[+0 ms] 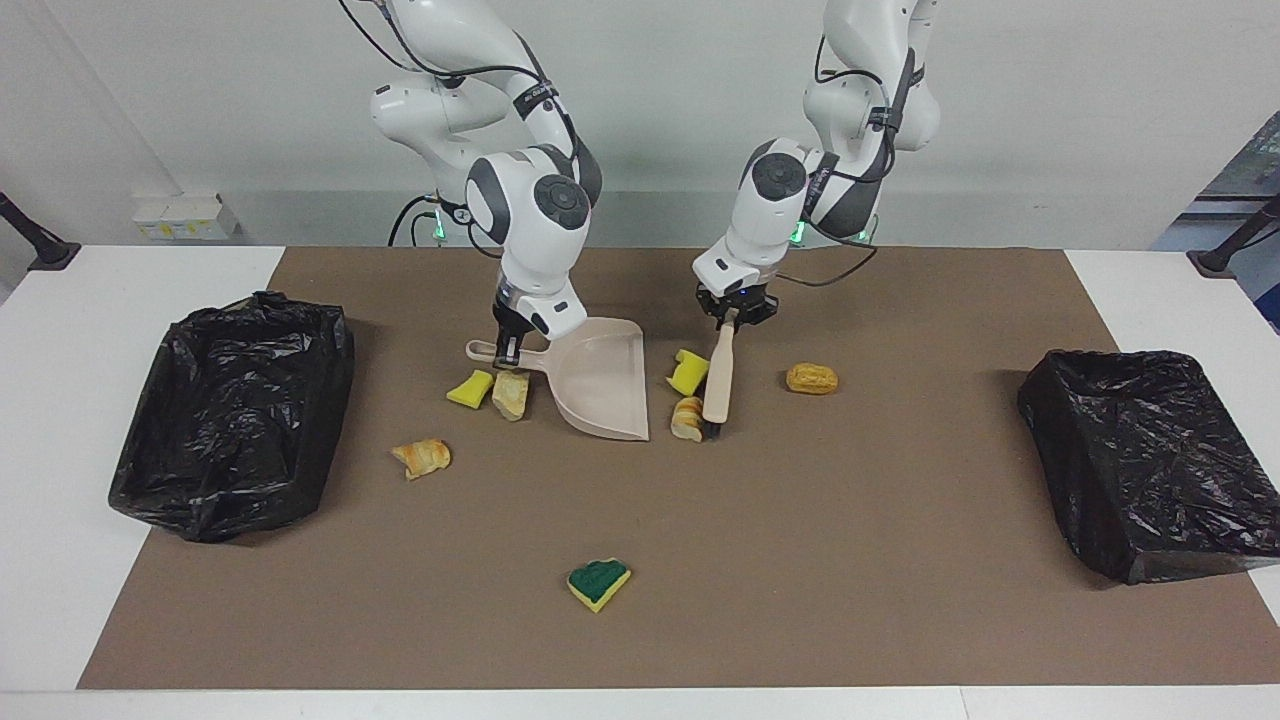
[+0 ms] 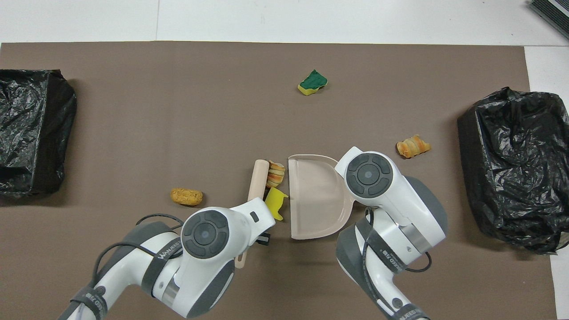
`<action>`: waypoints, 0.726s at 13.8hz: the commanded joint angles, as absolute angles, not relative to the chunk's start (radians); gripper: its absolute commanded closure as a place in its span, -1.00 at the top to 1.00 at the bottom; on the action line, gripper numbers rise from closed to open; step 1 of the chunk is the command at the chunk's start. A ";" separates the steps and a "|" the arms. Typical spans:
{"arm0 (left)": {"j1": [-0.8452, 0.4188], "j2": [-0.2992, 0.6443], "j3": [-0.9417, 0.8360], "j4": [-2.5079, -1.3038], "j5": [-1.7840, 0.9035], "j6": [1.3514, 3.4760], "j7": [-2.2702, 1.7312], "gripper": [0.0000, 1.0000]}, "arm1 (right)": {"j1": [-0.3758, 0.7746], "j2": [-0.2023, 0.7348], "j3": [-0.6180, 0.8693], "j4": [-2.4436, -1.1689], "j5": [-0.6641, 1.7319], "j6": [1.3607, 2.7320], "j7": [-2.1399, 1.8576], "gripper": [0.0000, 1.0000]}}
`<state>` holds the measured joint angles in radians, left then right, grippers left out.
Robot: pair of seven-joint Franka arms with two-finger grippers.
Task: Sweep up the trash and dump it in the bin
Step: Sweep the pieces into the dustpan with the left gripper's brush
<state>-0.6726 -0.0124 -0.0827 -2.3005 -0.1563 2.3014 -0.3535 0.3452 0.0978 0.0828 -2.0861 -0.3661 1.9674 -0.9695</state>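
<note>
I should go back for the bread roll (image 2: 186, 196), which lies behind the brush and away from the dustpan. My left gripper should bring the brush back around its far side (image 2: 166, 195) and sweep the roll in.
My right gripper (image 1: 507, 352) is shut on the handle of the beige dustpan (image 1: 600, 385), which rests on the brown mat. My left gripper (image 1: 733, 318) is shut on the beige brush (image 1: 718, 378), whose head is down on the mat. A yellow sponge chunk (image 1: 688, 372) and a bread piece (image 1: 687, 418) lie between the brush and the dustpan's open edge (image 2: 290, 195). The rest of the trash is scattered on the mat: a bread roll (image 1: 811, 378), a yellow chunk (image 1: 470, 388), a bread piece (image 1: 511, 394), a croissant piece (image 1: 421, 457) and a green-topped sponge (image 1: 598, 583).
Two bins lined with black bags stand on the table. One (image 1: 235, 410) is at the right arm's end and the other (image 1: 1140, 460) at the left arm's end. The brown mat (image 1: 850, 560) covers most of the table.
</note>
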 commanded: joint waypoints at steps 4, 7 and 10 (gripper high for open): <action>-0.778 0.038 -0.083 -2.119 -0.192 2.222 -0.511 -1.00 | 0.339 0.072 0.091 -2.114 -0.348 1.976 -0.945 -1.00; -0.750 -0.044 -0.074 -2.118 -0.190 2.041 -0.514 -1.00 | 0.339 0.072 0.091 -2.112 -0.348 1.974 -0.945 -1.00; -0.620 -0.066 -0.074 -2.129 -0.176 1.830 -0.525 -0.99 | 0.339 0.072 0.091 -2.114 -0.348 1.974 -0.945 -1.00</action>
